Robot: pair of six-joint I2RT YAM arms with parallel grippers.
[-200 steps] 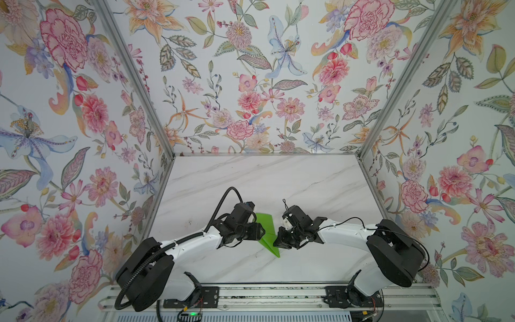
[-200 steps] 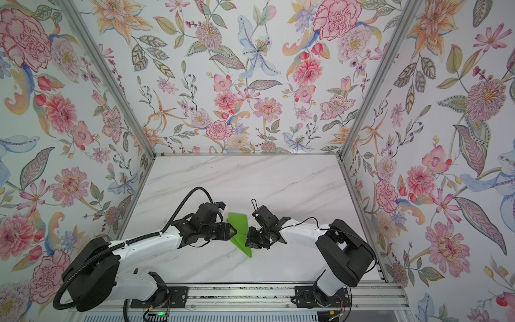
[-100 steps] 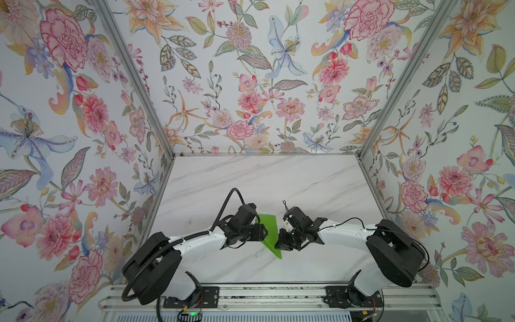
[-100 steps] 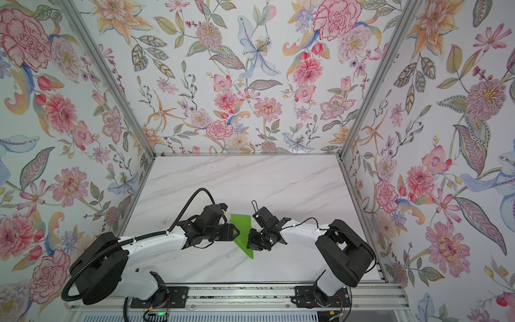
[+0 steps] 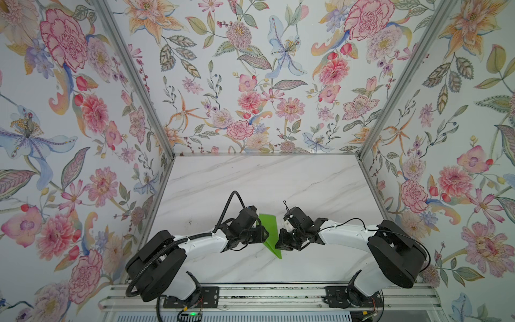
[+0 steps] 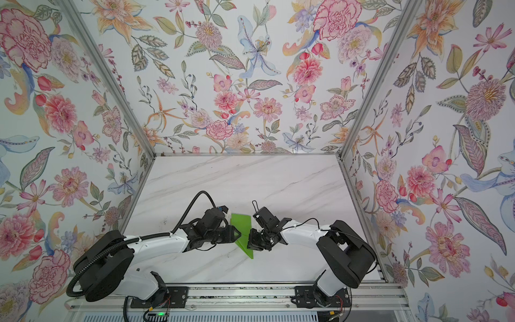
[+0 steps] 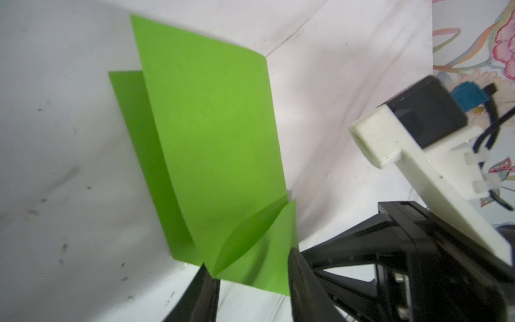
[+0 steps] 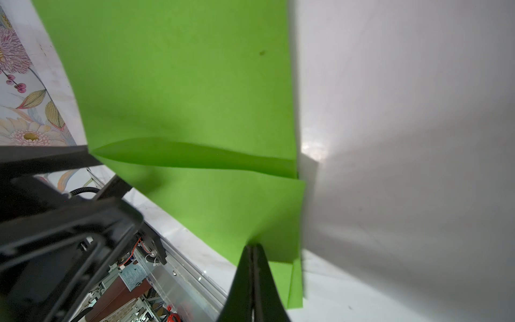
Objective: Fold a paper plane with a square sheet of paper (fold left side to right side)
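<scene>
My right gripper should open and pinch the flap's edge [image 8: 300,233] along with the layer of paper under it, because the flap gapes [image 8: 196,154] above the green paper next to my right gripper's fingers.
The square sheet of paper [image 5: 269,227] [image 6: 241,223] is bright green, folded into a narrow pointed shape, and lies on the marble table near its front middle. In the left wrist view the paper [image 7: 211,139] has an upper flap curling up off a lower layer. My left gripper [image 5: 264,236] [image 6: 237,234] [image 7: 250,281] is open, its two fingers standing either side of the paper's near corner. On the paper's other side, my right gripper [image 5: 278,245] [image 6: 250,245] [image 8: 253,248] is shut, its tips touching a flap of the paper [image 8: 189,83].
The marble table [image 5: 250,181] is boxed in by floral walls on the left, back and right. A metal rail [image 5: 264,301] with both arm bases runs along the front edge. The two grippers face each other a paper's width apart.
My left gripper has shifted slightly toward the paper and its jaws have narrowed around the near corner. The right gripper and the paper have stayed about where they were.
</scene>
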